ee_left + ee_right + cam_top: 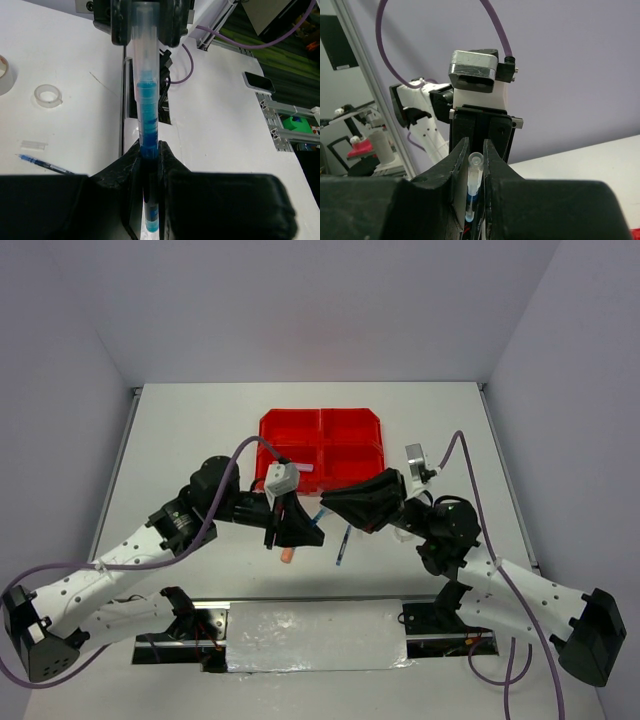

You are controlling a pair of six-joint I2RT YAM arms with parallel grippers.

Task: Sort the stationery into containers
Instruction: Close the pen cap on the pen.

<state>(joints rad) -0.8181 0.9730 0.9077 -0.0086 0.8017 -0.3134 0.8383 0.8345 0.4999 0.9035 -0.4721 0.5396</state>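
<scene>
The clear cap [146, 87] is straight on the blue pen, so my left gripper keeps gripping the pen's body until it hangs over the empty front red compartment [351, 463].
A blue pen [146, 90] with a clear cap is held between both grippers just in front of the red containers [322, 445]. My left gripper [150, 147] is shut on the pen's blue barrel. My right gripper [476, 150] faces it and is shut on the clear cap end [475, 162]. In the top view the two grippers meet tip to tip, the left gripper [305, 525] and the right gripper [335, 502]. A second blue pen [343, 545] and an orange highlighter [288, 555] lie on the table below them. Two clear tape rolls [47, 95] lie on the table to the right.
A small clear strip [32, 145] and the loose blue pen [42, 165] lie near the tape rolls. The arms' mounting rail [315, 635] runs along the table's near edge. Purple cables [470, 475] arch over both arms.
</scene>
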